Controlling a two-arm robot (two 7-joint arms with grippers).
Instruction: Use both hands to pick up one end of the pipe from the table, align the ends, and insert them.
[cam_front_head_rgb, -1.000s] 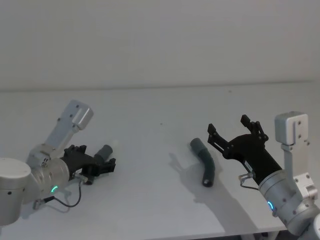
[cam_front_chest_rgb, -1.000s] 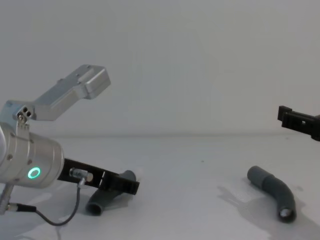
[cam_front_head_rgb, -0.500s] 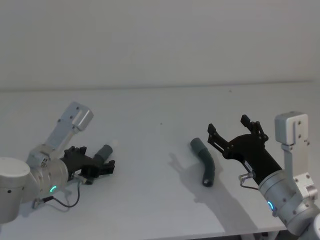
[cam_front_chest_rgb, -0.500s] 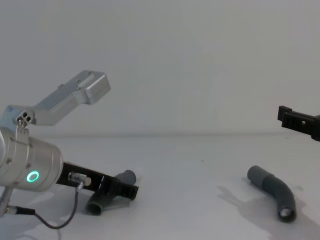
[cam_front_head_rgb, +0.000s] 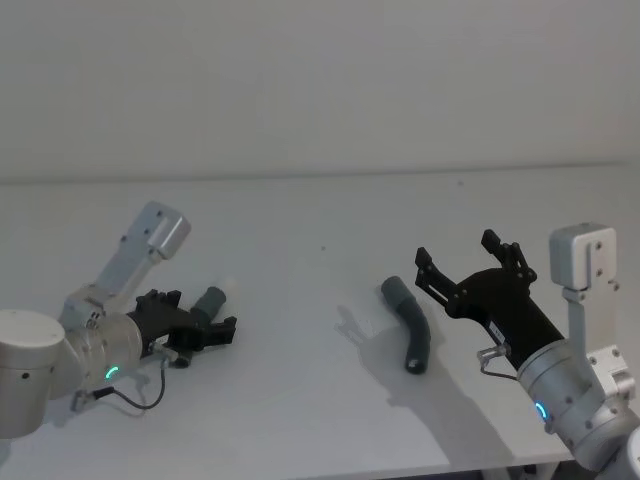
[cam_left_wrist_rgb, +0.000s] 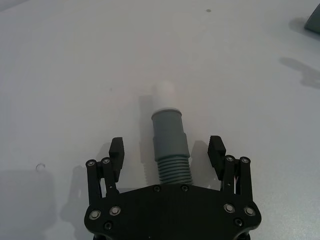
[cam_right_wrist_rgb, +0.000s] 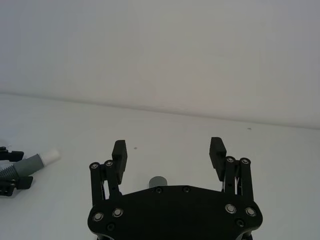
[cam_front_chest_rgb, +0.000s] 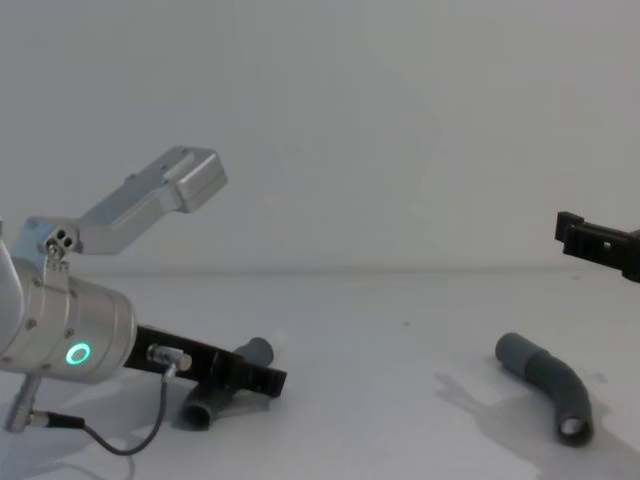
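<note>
My gripper will lift the pipe piece, and the white tip (cam_left_wrist_rgb: 164, 95) will stay seated and come along, because it sticks straight out of the narrow cuff's rim (cam_left_wrist_rgb: 166, 111).
One pipe piece (cam_front_head_rgb: 210, 303) lies on the table (cam_front_head_rgb: 300, 410) at the left, its narrow cuff ending in a white tip (cam_left_wrist_rgb: 162, 95). My left gripper (cam_front_head_rgb: 205, 330) is low over it and open, a finger on each side of the ribbed part (cam_left_wrist_rgb: 172, 167) without touching. The other pipe piece (cam_front_head_rgb: 410, 325) lies curved right of centre, its wider grey cuff (cam_front_chest_rgb: 512, 350) pointing away from me. Just right of it my right gripper (cam_front_head_rgb: 456, 250) hangs above the table, open and holding nothing. In the right wrist view that cuff (cam_right_wrist_rgb: 159, 181) peeks over the palm.
A pale wall (cam_front_head_rgb: 320, 90) rises behind the table's far edge. Bare white surface separates the two pieces. A thin black cable (cam_front_chest_rgb: 110, 440) hangs under my left wrist.
My left gripper has slid a little forward along the left pipe piece, staying open. The right arm and both pieces have not moved.
</note>
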